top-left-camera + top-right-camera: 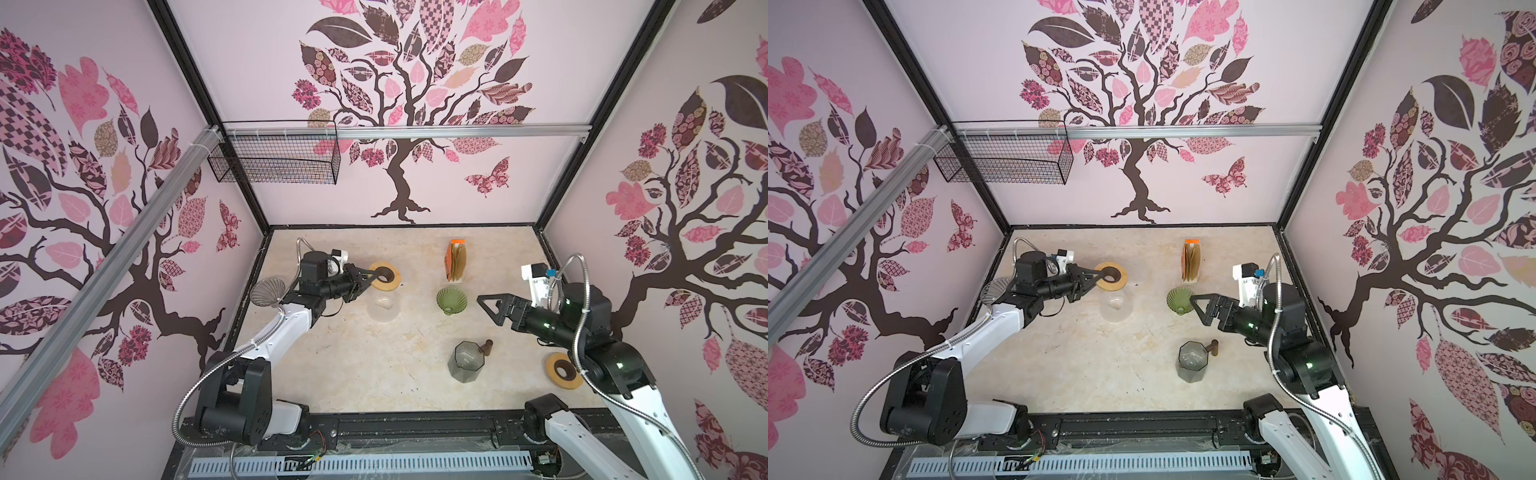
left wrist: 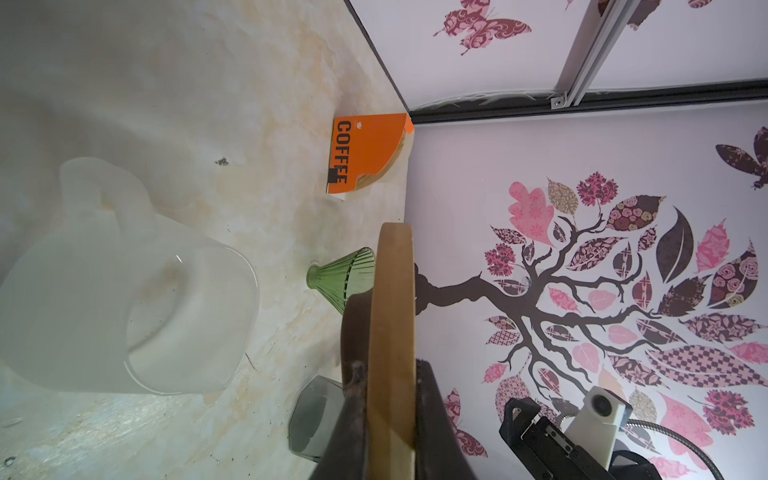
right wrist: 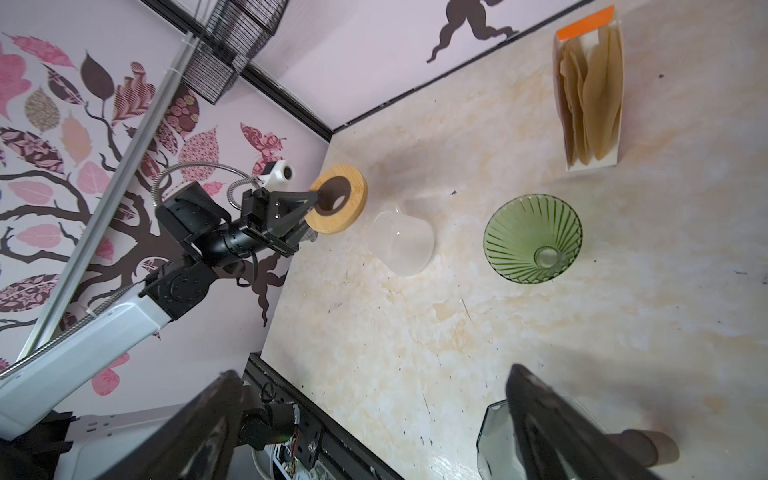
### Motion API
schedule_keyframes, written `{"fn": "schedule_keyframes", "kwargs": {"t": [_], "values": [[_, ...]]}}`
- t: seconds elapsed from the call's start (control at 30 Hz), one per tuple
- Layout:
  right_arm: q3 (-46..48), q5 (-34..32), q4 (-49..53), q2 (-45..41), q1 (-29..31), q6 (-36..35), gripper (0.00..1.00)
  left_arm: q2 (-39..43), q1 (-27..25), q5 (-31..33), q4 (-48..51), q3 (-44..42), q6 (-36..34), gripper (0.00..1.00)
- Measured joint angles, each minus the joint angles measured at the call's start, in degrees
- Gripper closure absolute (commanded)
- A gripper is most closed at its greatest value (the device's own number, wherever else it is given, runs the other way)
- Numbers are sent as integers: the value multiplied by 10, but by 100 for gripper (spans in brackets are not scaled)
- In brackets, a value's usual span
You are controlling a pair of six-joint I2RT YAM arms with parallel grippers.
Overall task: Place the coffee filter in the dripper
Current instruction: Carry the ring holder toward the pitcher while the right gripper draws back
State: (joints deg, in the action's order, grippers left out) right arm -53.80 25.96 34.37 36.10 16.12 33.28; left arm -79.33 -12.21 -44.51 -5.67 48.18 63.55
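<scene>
I should keep lowering the ring with my left gripper until it rests on the opening, as the wooden ring's brown collar (image 2: 356, 340) faces down to the frosted vessel's opening (image 1: 385, 301).
Brown paper coffee filters (image 1: 458, 258) (image 3: 594, 95) stand upright in an orange box (image 2: 365, 151) at the back of the table. In front of that box a green glass dripper (image 1: 451, 300) (image 1: 1180, 300) (image 3: 532, 239) sits empty, mouth up. My left gripper (image 1: 376, 274) (image 1: 1102, 274) (image 2: 390, 374) is shut on a wooden ring (image 1: 386, 277) (image 3: 338, 199), held roughly flat above the table's back left. The right gripper (image 1: 484, 303) (image 1: 1196, 301) (image 3: 374, 411) hovers open and empty just right of the green dripper.
A frosted clear glass vessel (image 1: 384, 307) (image 2: 124, 291) lies below the held ring. A grey glass carafe (image 1: 467, 360) with a wooden handle stands near the front. A second wooden ring (image 1: 563, 370) lies front right. A wire cone (image 1: 268, 291) sits far left.
</scene>
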Motion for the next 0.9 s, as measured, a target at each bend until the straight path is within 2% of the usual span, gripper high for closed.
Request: {"fn": "schedule_keyframes", "kwargs": {"t": [0.5,0.9], "values": [[9,19,-25,24,0,0,0,-42,-14,-5,6,-33,-29,100],[9,25,-21,38,0,-3,0,-80,-14,25,7,-33,-41,100]]}}
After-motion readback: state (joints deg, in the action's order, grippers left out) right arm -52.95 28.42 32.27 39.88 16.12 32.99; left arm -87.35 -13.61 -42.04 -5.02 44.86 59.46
